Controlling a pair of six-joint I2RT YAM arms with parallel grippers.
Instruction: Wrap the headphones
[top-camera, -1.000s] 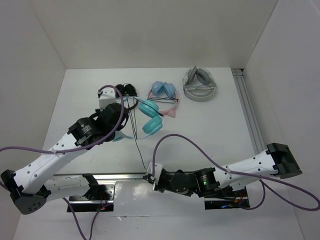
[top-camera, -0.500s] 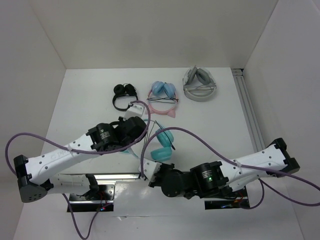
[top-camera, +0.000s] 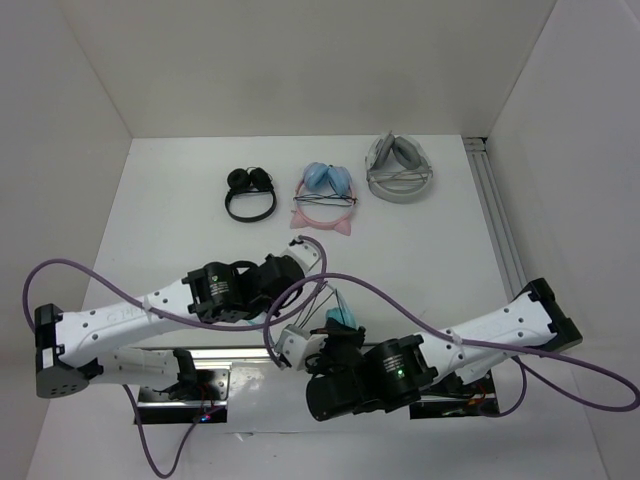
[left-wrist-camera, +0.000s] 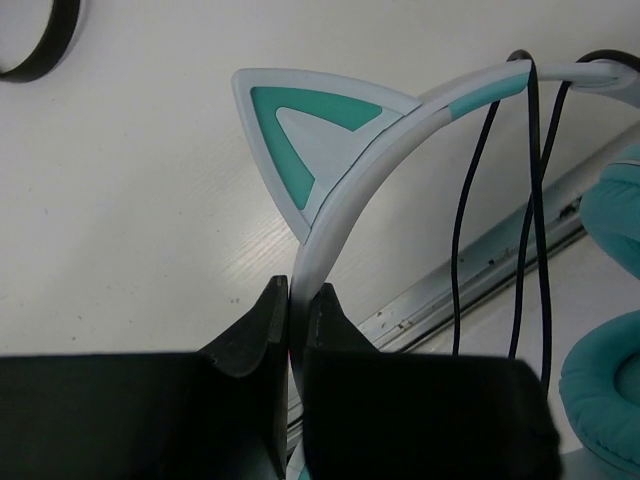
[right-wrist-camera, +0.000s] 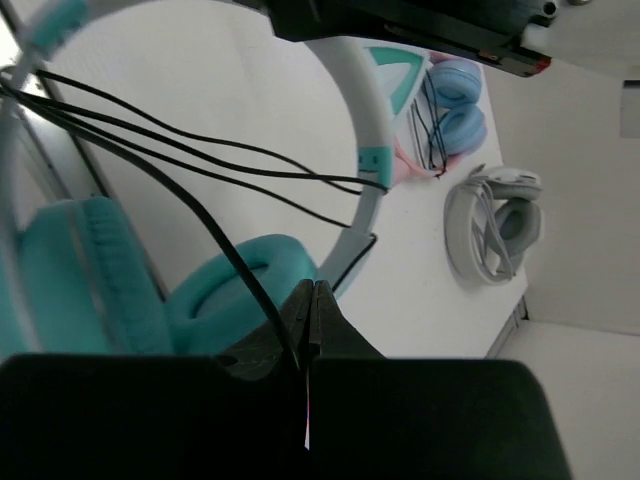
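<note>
The pieces of black cable (right-wrist-camera: 205, 157) reach across the headband from side to side, so I should pull the cable's tail on past the headband (right-wrist-camera: 354, 246) with my right gripper before I let go of it there.
The teal cat-ear headphones (top-camera: 343, 317) hang lifted near the table's front edge, between both grippers. My left gripper (left-wrist-camera: 297, 298) is shut on the pale headband (left-wrist-camera: 350, 190) just below one teal cat ear (left-wrist-camera: 300, 130). The thin black cable (left-wrist-camera: 530, 200) is looped over the headband in several strands. Teal ear cups (left-wrist-camera: 610, 390) hang at the right of the left wrist view. My right gripper (right-wrist-camera: 312, 300) is shut, with the black cable (right-wrist-camera: 230, 260) running into its jaws, just in front of an ear cup (right-wrist-camera: 230, 295). In the top view the left gripper (top-camera: 312, 283) and right gripper (top-camera: 312, 342) are close together.
A black pair (top-camera: 250, 195), a pink-banded light-blue cat-ear pair (top-camera: 326, 195) and a grey pair (top-camera: 400, 170) lie along the back of the table. A metal rail (top-camera: 230, 352) runs along the front edge, another rail (top-camera: 500, 230) along the right side.
The left arm has carried the headphones from the back left toward the front centre. The right gripper has moved up, right and toward the back with the cable, adding strands across the headband.
</note>
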